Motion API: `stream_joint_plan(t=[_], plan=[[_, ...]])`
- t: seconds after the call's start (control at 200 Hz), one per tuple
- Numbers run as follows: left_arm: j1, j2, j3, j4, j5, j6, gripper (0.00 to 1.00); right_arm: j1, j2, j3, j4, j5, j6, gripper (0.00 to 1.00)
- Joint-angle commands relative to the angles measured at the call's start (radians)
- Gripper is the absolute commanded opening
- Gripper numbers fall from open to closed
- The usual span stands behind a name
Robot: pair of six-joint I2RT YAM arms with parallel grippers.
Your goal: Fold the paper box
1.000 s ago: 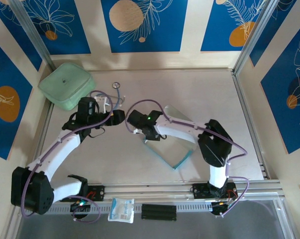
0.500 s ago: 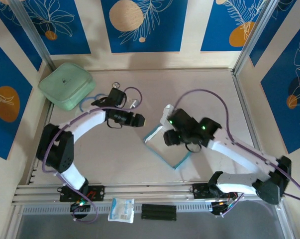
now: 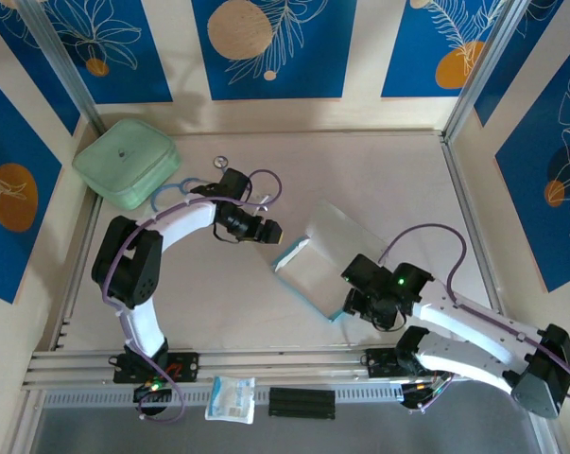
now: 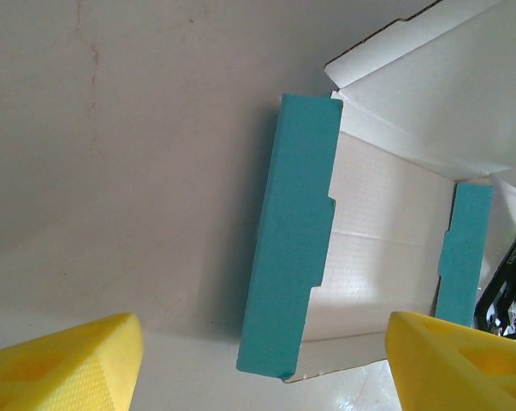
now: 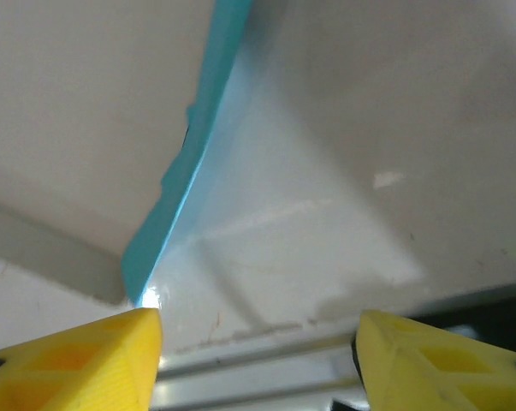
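The paper box (image 3: 317, 272) is lying crooked between my grippers. Next, I turn it straight, with my right gripper holding it steady while my left gripper pinches the paper box's side flap (image 3: 291, 253).
The paper box (image 3: 315, 257) lies unfolded in the middle of the table, white inside up, with light blue side flaps standing. In the left wrist view one blue flap (image 4: 292, 240) rises beside the white floor (image 4: 386, 248), and a second flap (image 4: 463, 248) stands at the far side. My left gripper (image 3: 271, 231) hovers just left of the box, open (image 4: 262, 368), with the box's near corner between its yellow fingertips (image 4: 65, 368) but untouched. My right gripper (image 3: 351, 305) is at the box's near right corner, open (image 5: 258, 360), beside the flap edge (image 5: 189, 163).
A pale green rounded case (image 3: 127, 161) sits at the back left, with a blue stethoscope (image 3: 221, 162) to its right. A clear-white packet (image 3: 231, 398) and a black strip (image 3: 302, 402) lie below the metal rail (image 3: 285, 359) at the near edge.
My right gripper has drawn back from over the box to its near right corner. My left gripper has moved right to the box's left edge. The box's white inside now shows.
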Motion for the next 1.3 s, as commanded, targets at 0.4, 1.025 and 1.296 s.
stream_joint_plan(t=[0.4, 1.025, 1.296], plan=[[-0.01, -0.02, -0.092, 0.077, -0.004, -0.036, 0.75, -0.171, 0.186, -0.131, 0.485, -0.094, -0.122, 0.32], [0.01, -0.111, -0.282, 0.327, 0.056, -0.237, 0.63, -0.201, 0.309, -0.082, 0.517, 0.033, -0.355, 0.07], [0.071, -0.169, -0.429, 0.486, 0.134, -0.318, 0.54, -0.229, 0.333, -0.064, 0.517, 0.016, -0.391, 0.06]])
